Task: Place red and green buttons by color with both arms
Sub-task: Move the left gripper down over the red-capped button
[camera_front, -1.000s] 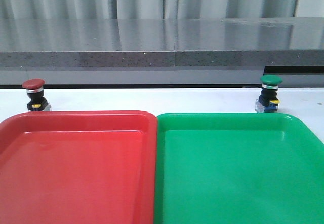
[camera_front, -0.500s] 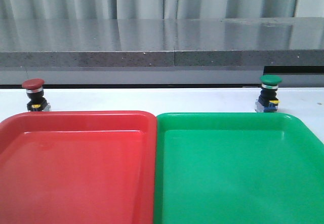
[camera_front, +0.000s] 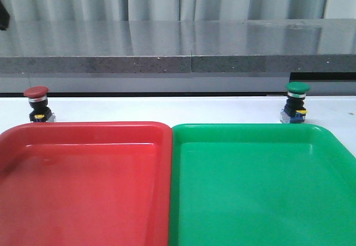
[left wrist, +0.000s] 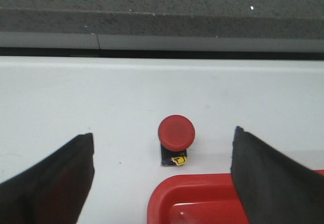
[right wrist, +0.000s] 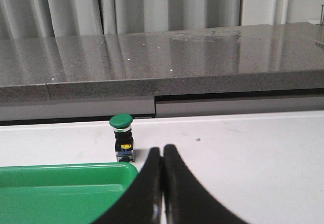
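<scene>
My left gripper's open fingers have the red button (left wrist: pixel 176 139) upright between them, so I should keep lowering until they sit either side of its red cap (camera_front: pixel 36 92), then close.
The red button (camera_front: pixel 37 104) stands on the white table behind the red tray's far left corner. The green button (camera_front: pixel 296 102) stands behind the green tray's far right corner. In the left wrist view my left gripper (left wrist: pixel 162 133) is open and empty above the table, with the red button (left wrist: pixel 176 132) seen from above between its fingers and apart from both. In the right wrist view my right gripper (right wrist: pixel 163 148) is shut and empty, with the green button (right wrist: pixel 122 137) upright a little beyond it and to one side. Only the tip of my left gripper's fingers shows at the top left edge of the front view.
A large red tray (camera_front: pixel 83 127) and a large green tray (camera_front: pixel 250 128) lie side by side at the table's front, both empty. A grey stone ledge (camera_front: pixel 178 62) runs along the back. The red tray's corner (left wrist: pixel 202 198) lies under the left gripper, and the green tray's corner (right wrist: pixel 61 188) lies beside the right gripper.
The tip of my left gripper's fingers has come in at the top left edge of the front view. The buttons and trays have not moved.
</scene>
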`<state>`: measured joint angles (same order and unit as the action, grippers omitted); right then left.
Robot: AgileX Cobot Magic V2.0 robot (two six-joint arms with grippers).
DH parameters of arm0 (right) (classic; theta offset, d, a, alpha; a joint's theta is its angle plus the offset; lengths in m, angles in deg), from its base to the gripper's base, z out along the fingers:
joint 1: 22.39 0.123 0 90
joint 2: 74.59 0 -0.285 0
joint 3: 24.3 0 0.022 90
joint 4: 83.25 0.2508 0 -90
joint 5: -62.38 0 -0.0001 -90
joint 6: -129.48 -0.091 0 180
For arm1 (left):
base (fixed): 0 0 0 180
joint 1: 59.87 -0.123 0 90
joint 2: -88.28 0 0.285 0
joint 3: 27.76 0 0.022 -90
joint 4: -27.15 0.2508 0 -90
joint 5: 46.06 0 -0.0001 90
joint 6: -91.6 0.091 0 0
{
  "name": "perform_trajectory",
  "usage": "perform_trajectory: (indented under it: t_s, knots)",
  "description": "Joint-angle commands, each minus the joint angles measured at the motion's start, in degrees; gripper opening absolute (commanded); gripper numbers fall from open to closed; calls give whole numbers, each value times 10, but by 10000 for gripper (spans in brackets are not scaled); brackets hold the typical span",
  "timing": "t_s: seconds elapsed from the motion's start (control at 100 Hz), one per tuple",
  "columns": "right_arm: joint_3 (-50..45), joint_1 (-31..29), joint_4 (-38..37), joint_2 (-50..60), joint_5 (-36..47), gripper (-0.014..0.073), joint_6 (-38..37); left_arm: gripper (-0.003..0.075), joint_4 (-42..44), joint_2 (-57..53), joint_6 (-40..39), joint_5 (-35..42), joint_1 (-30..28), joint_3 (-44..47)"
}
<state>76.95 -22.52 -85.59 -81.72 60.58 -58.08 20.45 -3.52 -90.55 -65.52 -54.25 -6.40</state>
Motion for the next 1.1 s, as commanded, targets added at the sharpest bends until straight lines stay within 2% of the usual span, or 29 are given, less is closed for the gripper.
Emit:
perform_trajectory:
  t_s: [0.0, 0.23, 0.96, 1.09]
  knots:
    - [10, -1, -5, 9, 41, -64, 6, 585, -6, 22, -2, -7, 11, -51]
    - [10, -1, -5, 9, 41, -64, 6, 585, -10, 120, -2, -67, 12, -134]
    - [10, -1, -5, 9, 41, -64, 6, 582, -26, 270, -2, -60, 19, -200]
    - [10, -1, -5, 9, 41, -64, 6, 504, -26, 270, -2, -52, 19, -200]
